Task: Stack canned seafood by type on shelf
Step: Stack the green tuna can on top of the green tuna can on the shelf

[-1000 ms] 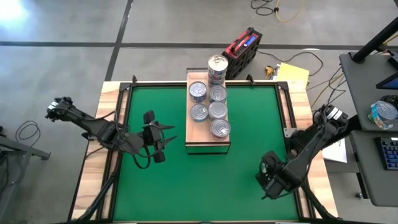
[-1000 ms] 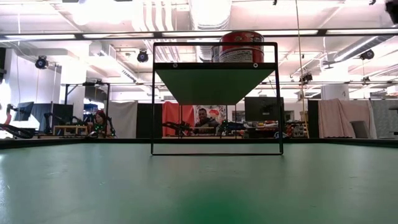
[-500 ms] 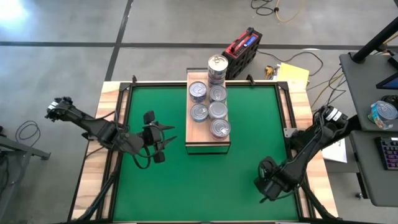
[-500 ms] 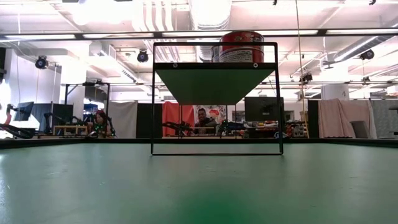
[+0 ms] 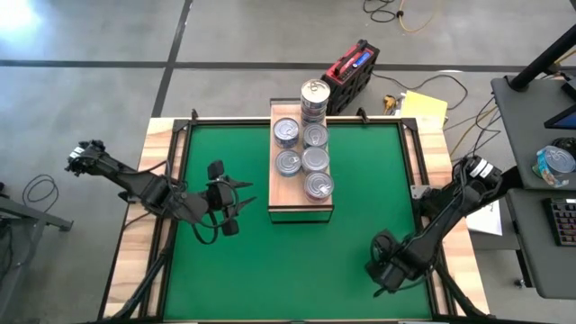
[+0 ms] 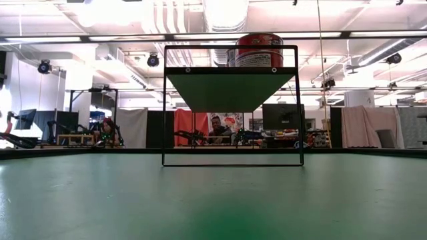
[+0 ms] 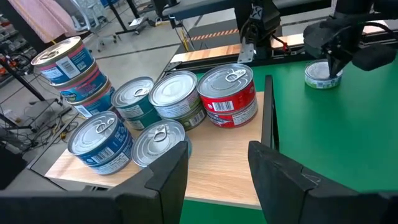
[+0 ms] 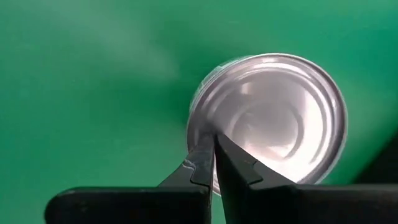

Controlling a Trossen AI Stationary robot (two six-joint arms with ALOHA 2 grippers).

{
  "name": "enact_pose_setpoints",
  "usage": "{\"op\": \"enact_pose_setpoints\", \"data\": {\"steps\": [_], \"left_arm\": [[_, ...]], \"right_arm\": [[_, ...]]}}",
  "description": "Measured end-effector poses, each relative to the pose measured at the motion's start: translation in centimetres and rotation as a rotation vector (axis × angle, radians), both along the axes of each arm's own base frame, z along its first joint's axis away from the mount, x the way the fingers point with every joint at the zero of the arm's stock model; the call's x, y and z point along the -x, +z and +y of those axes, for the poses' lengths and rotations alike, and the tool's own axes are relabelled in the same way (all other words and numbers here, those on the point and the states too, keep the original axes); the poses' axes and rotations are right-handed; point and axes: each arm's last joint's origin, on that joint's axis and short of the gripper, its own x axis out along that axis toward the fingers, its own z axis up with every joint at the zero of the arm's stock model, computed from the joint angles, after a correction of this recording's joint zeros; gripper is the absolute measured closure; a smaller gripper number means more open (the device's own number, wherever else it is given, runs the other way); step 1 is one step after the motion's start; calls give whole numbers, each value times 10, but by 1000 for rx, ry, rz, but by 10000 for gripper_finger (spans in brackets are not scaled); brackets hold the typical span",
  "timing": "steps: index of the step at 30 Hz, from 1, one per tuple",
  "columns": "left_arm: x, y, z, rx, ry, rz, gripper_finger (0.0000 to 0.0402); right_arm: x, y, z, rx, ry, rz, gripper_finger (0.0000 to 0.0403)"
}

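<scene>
The silver-lidded tin (image 8: 277, 115) lies far from my left gripper, so next my right gripper slides it to the mat's middle (image 5: 304, 258), where my left gripper can brace it first.
The shelf (image 5: 301, 200) is a light-wood board on a dark frame at the far middle of the green mat. Several tins of canned seafood (image 5: 304, 160) stand on it, with a stack (image 7: 69, 62) at its far end and a red-labelled tin (image 7: 227, 93) at its near end. One silver-lidded tin (image 8: 273, 118) sits on the mat near the right front corner. My right gripper (image 8: 213, 148) is shut and points down at this tin's rim. My left gripper (image 7: 217, 177) hovers open left of the shelf, nothing between its fingers. My right gripper comes from above with its fingers shut, and their tips stand at the lone tin's rim (image 8: 200, 134), on the edge of the lid. I cannot tell whether they touch it. The tin rests flat on the mat (image 7: 321, 76).
A wooden border (image 5: 164, 135) frames the mat. A red case (image 5: 353, 65) and yellow paper (image 5: 425, 106) lie beyond the far edge. In the low view only the shelf frame (image 6: 230, 160) and a red tin (image 6: 259, 50) show, with people in the room behind.
My right gripper, shut throughout, has come down toward the lone tin on the mat and drifted slightly toward the near edge. The tins on the shelf have not moved.
</scene>
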Motion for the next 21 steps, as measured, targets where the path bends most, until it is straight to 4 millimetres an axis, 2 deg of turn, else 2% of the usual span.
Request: {"op": "enact_pose_setpoints", "data": {"steps": [7, 14, 17, 21], "left_arm": [[0, 0, 0, 0, 0, -1, 249], [-2, -1, -1, 21, -4, -4, 249], [-8, -7, -5, 29, -35, 24, 249], [-23, -21, -18, 32, -56, 50, 252]], "right_arm": [[-23, 4, 4, -16, 74, -232, 394], [-75, 18, -10, 49, 295, -585, 394], [-80, 33, -18, 103, 377, -574, 394], [-55, 55, -30, 153, 351, -339, 394]]}}
